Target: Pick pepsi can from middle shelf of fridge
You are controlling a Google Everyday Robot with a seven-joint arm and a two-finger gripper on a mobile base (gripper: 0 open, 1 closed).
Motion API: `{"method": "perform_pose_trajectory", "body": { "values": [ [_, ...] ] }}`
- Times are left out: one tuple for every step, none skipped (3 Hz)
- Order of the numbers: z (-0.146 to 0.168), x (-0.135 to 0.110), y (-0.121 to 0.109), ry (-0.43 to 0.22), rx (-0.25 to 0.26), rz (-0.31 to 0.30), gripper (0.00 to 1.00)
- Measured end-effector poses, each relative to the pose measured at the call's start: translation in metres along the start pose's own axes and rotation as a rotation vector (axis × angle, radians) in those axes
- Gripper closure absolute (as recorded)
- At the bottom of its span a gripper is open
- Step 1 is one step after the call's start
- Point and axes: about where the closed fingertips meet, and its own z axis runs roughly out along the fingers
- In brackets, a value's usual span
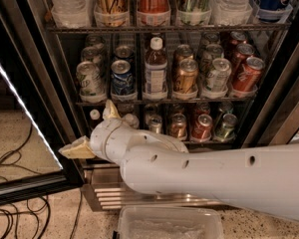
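I should swing back inward and make both fingers level before I go up to the pepsi can (121, 77), because my gripper is slanted with one finger by the open door (56, 155).
The pepsi can (122, 78) is deep blue with a silver top. It stands at the front of the middle shelf (159, 102), second from the left, inside the open fridge (65, 98). My gripper (92, 131) is at the end of the white arm, below and left of the can, in front of the left end of the lowest rack. It is open and empty. One tan finger (75, 149) points left and the other (111, 111) points up toward the shelf rail.
A pale green-silver can (88, 78) stands left of the pepsi can, and a white-capped bottle (155, 71) and a gold-brown can (185, 76) right of it. The open door with a lit strip (20, 103) is at the left. Cables (10, 183) lie on the floor. A clear bin (169, 223) sits below.
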Motion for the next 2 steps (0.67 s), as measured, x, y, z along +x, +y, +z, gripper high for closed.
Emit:
{"method": "perform_pose_trajectory", "body": {
  "values": [
    [0.008, 0.007, -0.013, -0.027, 0.049, 0.055, 0.0],
    [0.031, 0.03, -0.027, -0.099, 0.102, 0.207, 0.0]
  ]
}}
